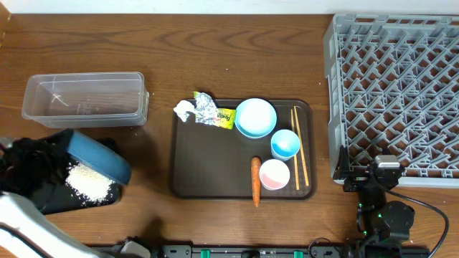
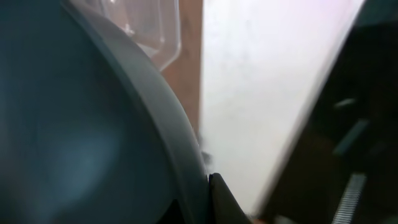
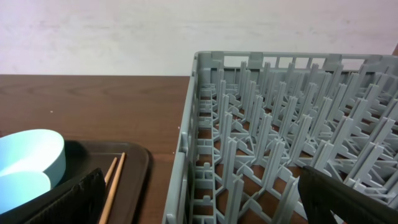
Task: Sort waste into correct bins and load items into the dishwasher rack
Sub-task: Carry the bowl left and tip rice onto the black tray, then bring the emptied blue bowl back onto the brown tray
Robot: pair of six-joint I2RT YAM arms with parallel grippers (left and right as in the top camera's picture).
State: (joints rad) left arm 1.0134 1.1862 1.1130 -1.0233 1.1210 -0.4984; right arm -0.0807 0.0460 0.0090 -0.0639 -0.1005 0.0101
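Observation:
The rice is in the black tray (image 1: pixel 90 183), so my left gripper should continue to carry the dark-blue bowl toward the brown tray's open space (image 1: pixel 213 158) and release it there.
My left gripper (image 1: pixel 61 154) is shut on the rim of the large dark-blue bowl (image 1: pixel 100 159). The bowl is tipped over the black tray (image 1: pixel 54 204), where a heap of white rice (image 1: pixel 87 183) lies. In the left wrist view the bowl (image 2: pixel 74 124) fills the left side, with one fingertip (image 2: pixel 224 199) against its rim. On the brown tray (image 1: pixel 208 172) lie tissue (image 1: pixel 184 110), foil (image 1: pixel 206 109), a snack packet (image 1: pixel 225 117), a carrot (image 1: pixel 255 180), a light-blue bowl (image 1: pixel 255 117), two cups (image 1: pixel 285 143) (image 1: pixel 274 174) and chopsticks (image 1: pixel 299 147). My right gripper (image 1: pixel 369 172) is open beside the rack (image 1: pixel 394 93).
The clear tub (image 1: pixel 84 97) stands behind the black tray. In the right wrist view the grey rack (image 3: pixel 280 124) lies straight ahead, and its front-left wall sits between my open fingers (image 3: pixel 74 199). The chopsticks (image 3: pixel 112 186) and light-blue bowl (image 3: pixel 31 155) are at the left.

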